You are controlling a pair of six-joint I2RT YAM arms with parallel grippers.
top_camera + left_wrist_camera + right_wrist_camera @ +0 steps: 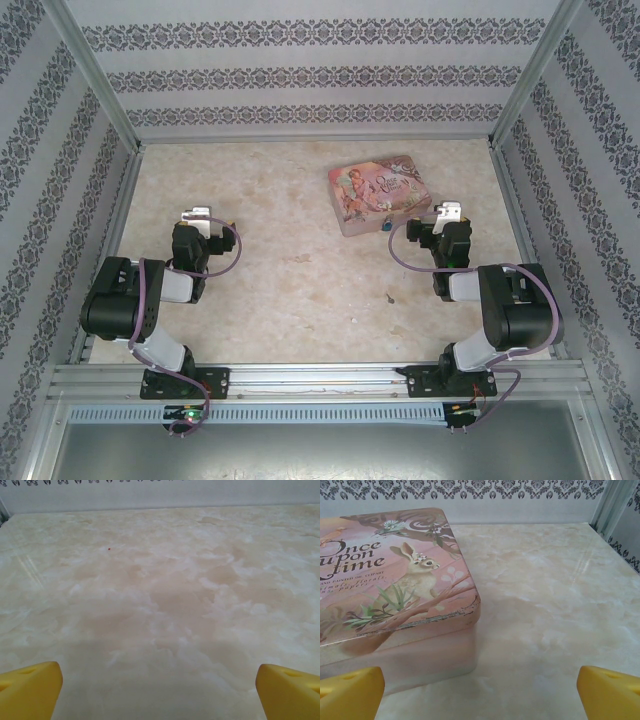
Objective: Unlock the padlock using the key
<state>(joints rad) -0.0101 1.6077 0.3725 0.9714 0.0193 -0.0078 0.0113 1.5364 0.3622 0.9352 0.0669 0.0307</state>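
I should first use both my grippers to move the tin by its ends (341, 204) toward the middle, because the pink tin with the padlock (382, 194) is far from my left gripper.
The tiny bluish padlock (386, 226) hangs on the near side of the pink illustrated tin (380, 194). My right gripper (447, 212) hovers just right of the tin and the padlock, open and holding nothing. In the right wrist view the tin (395, 580) is at the left, and the yellow fingertips (350, 692) stand wide apart around bare table (480, 690). My left gripper (197, 215) is open over the left half of the table, and its wrist view has bare marble between the fingertips (160, 690). A small dark speck (389, 296) lies nearer the arms; it is too small to identify.
Patterned walls and aluminium posts (520, 90) enclose the table on three sides. The beige marbled tabletop (280, 280) stretches between the two arms. A metal rail (320, 378) runs along the near edge by the arm bases.
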